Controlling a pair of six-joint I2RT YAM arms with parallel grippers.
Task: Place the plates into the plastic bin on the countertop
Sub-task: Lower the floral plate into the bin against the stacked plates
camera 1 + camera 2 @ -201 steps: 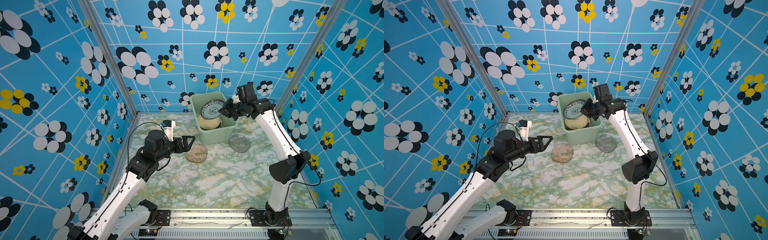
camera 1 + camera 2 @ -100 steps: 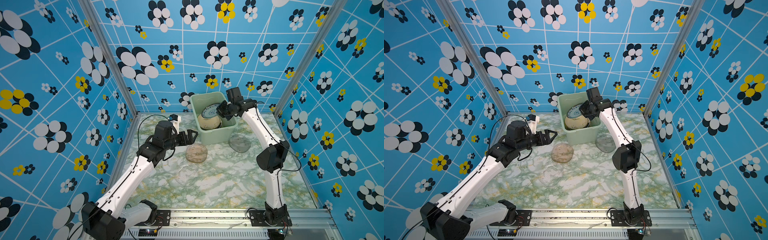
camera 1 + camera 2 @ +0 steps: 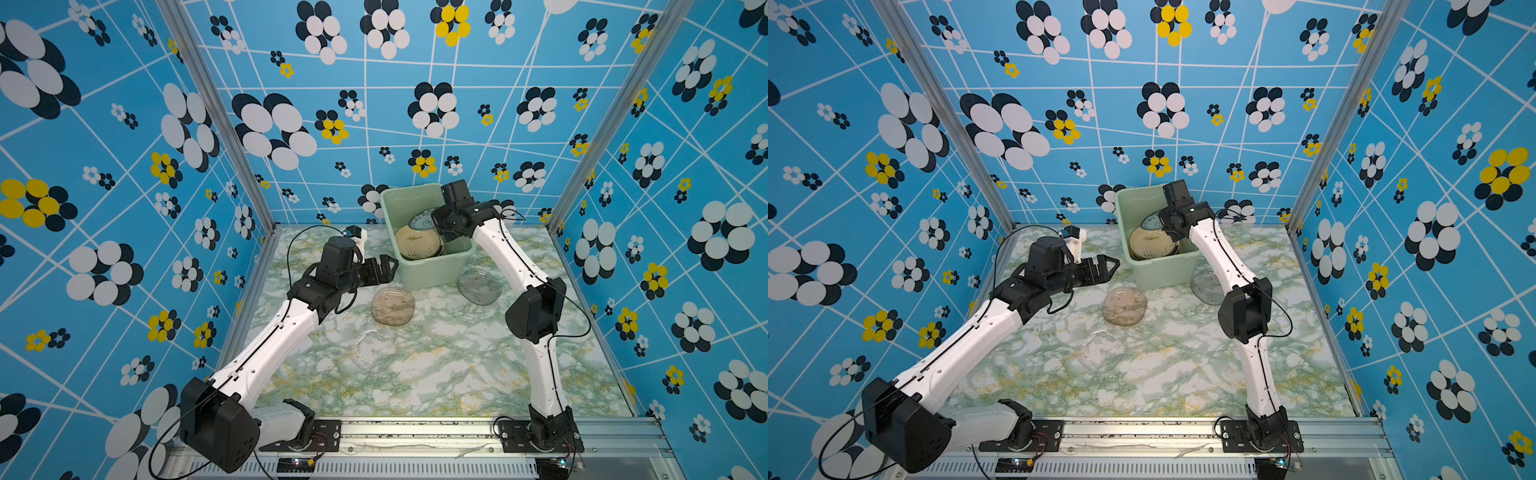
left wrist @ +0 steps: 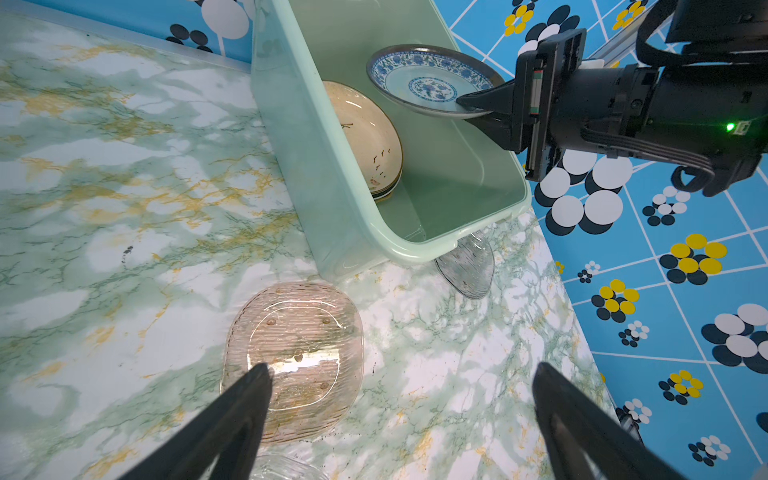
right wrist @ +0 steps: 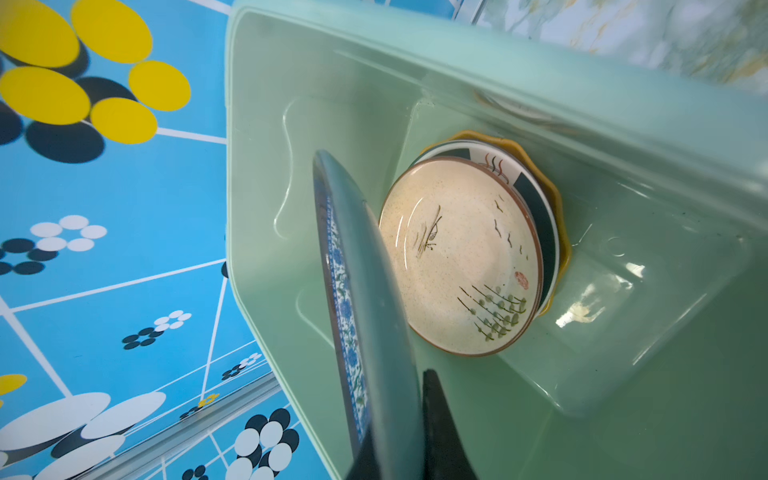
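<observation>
The blue-patterned plate (image 3: 423,218) is hanging face up within the bin's opening. My right gripper keeps lowering it onto the cream plate (image 3: 417,243) and lets go there.
My right gripper (image 5: 399,415) is shut on the rim of a blue-patterned plate (image 4: 428,79), tilted just above the mint-green plastic bin (image 3: 432,270). Inside the bin a cream plate (image 5: 457,257) leans on a white dark-rimmed plate (image 5: 536,199) and a yellow plate (image 5: 557,208). On the countertop (image 3: 436,374) lie a brown glass plate (image 3: 392,305), a grey glass plate (image 3: 480,286) against the bin's front right corner, and a clear glass plate (image 3: 372,351). My left gripper (image 3: 388,268) hangs open and empty above the brown plate, left of the bin.
Blue flowered walls close in the countertop on three sides, and the bin stands against the back wall. My right arm's elbow (image 3: 536,307) hangs over the countertop near the grey plate. A metal rail (image 3: 415,432) runs along the front edge.
My right gripper has carried the blue-patterned plate leftward and lower over the bin. My left arm has stretched forward, bringing its open gripper closer to the bin.
</observation>
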